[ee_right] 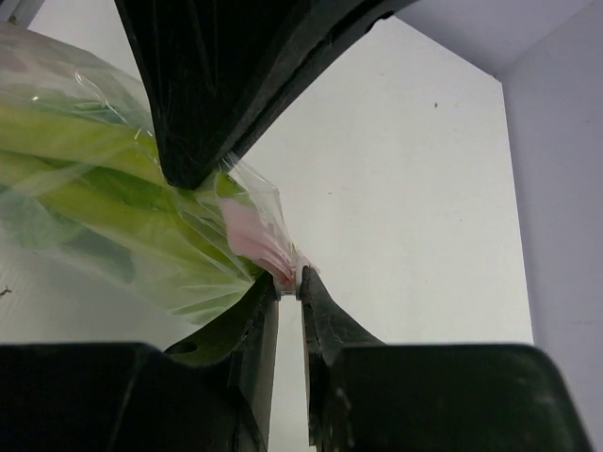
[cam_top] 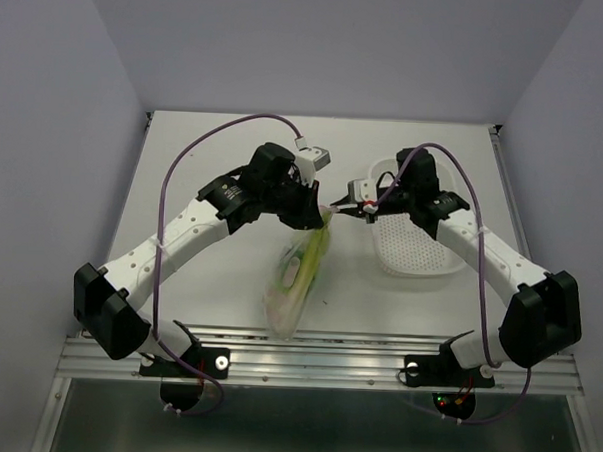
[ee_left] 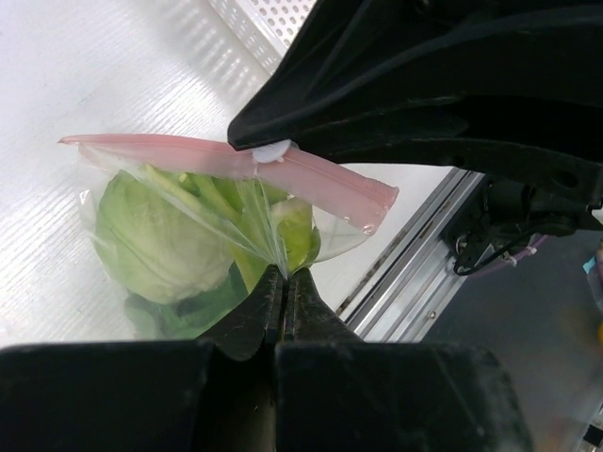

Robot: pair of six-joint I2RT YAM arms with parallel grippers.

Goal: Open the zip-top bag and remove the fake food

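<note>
My left gripper is holding down the bag's film [ee_left: 271, 224] below the white slider, so my right gripper should carry on pulling the slider to the pink strip's far end [ee_left: 73, 140] and let go there.
The clear zip-top bag [cam_top: 297, 276] hangs tilted between both arms, its lower end near the table's front edge. The fake food [ee_left: 155, 240] is inside: a pale green cabbage-like head and leafy pieces, seen as long green stalks [ee_right: 94, 198] in the right wrist view. My left gripper [ee_left: 285, 273] is shut on a pinch of the bag's clear film just below the pink zip strip [ee_left: 188, 155]. My right gripper [ee_right: 290, 281] is shut on the small white slider near the middle of that strip. From above, the left gripper [cam_top: 320, 215] and right gripper [cam_top: 344, 210] meet at the bag's top.
A white perforated oval basket [cam_top: 415, 253] stands on the table to the right of the bag, under the right arm. The metal rail [cam_top: 326, 352] runs along the table's near edge, just below the bag's lower end.
</note>
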